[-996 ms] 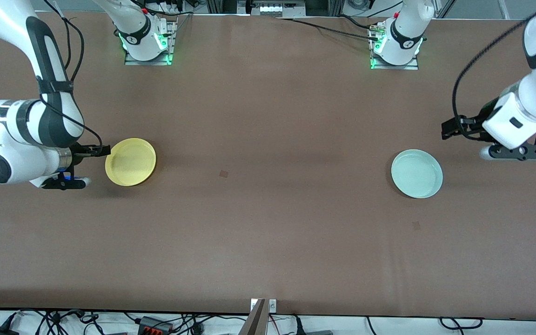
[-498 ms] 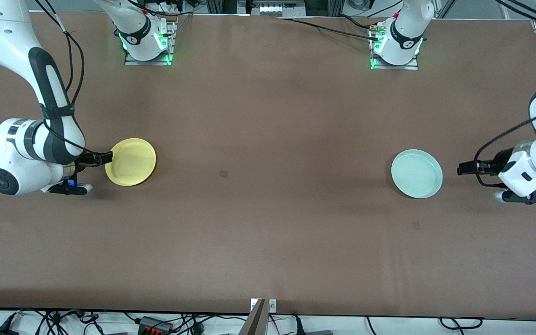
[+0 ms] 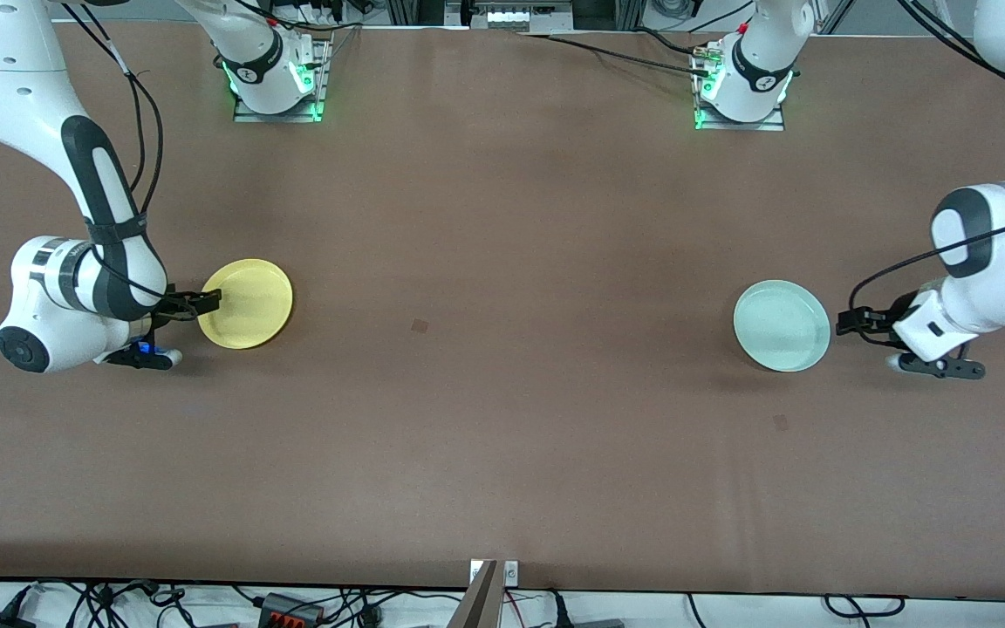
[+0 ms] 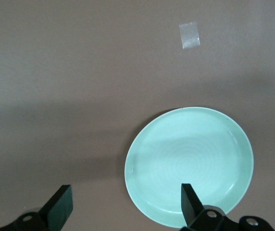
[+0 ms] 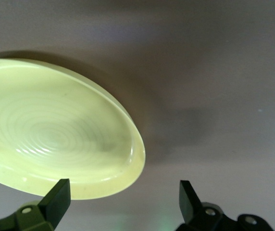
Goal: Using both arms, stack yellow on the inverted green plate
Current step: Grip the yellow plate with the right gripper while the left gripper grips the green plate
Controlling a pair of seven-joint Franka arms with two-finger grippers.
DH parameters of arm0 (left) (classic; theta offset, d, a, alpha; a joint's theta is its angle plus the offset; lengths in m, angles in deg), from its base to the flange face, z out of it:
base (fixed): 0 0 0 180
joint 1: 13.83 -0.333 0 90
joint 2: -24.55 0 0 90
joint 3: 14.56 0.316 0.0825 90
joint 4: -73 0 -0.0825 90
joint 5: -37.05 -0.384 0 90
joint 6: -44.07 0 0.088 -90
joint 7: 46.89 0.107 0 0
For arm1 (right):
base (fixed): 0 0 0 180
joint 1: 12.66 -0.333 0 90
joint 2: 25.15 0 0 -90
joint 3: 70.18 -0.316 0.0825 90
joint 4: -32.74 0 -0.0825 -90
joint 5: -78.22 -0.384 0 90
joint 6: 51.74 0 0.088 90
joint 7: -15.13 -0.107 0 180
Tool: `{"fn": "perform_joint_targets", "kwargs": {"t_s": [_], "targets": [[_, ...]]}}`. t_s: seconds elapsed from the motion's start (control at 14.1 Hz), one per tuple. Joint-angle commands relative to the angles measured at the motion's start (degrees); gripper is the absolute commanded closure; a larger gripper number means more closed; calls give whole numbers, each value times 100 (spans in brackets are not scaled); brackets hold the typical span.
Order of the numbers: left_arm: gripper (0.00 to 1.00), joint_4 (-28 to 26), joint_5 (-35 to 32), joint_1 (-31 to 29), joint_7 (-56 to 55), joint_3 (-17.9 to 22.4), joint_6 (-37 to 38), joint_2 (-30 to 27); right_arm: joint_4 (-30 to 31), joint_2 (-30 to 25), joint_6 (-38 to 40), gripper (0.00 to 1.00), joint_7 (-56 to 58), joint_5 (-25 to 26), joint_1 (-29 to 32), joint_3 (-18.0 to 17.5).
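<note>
The green plate [image 3: 782, 325] sits hollow side up, so next I grab its rim [image 3: 826, 331] with my left gripper and flip it before my right gripper stacks the yellow plate.
The yellow plate [image 3: 245, 303] lies hollow side up toward the right arm's end of the table. My right gripper [image 3: 206, 301] is low at its outer rim and open; in the right wrist view the plate [image 5: 56, 134] fills the space past one finger [image 5: 58, 197], and the gripper [image 5: 123, 199] holds nothing. The green plate [image 3: 782, 325] lies hollow side up toward the left arm's end. My left gripper [image 3: 847, 321] is open just beside its rim. In the left wrist view one finger [image 4: 189, 204] overlaps the plate's [image 4: 190, 166] edge, and the gripper [image 4: 125, 207] is empty.
Two small square marks [image 3: 420, 325] [image 3: 780, 422] sit on the brown table, and a pale tape patch [image 4: 189, 35] shows in the left wrist view. The arm bases [image 3: 276, 78] [image 3: 742, 83] stand along the edge farthest from the front camera. Cables lie along the nearest edge.
The left gripper has come down and moved in to the green plate's rim. The right gripper has edged closer to the yellow plate's rim. Both plates stay put.
</note>
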Motion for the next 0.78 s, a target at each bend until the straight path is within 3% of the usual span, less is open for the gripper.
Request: {"fn": "perform_joint_targets", "kwargs": {"t_s": [0.0,0.21,0.5,0.57,0.71], "targets": [[1,-594,-52,-120,354,-94,-708,-22,-20,154,-289,0,147,-140,92,-45],[5,-595,141,-566,556,-364,-1034,373,-20,190,-360,13,269,-132,92,-36],[6,-533,353,-1191,662,-893,-1245,716,-2,207,-308,16,402,-132,206,-36],[17,-533,353,-1279,741,-946,-1324,778,24,207,-307,18,402,-132,206,-36],[31,-533,353,-1306,812,-955,-1325,796,24,207,-307,30,411,-132,241,-36]]}}
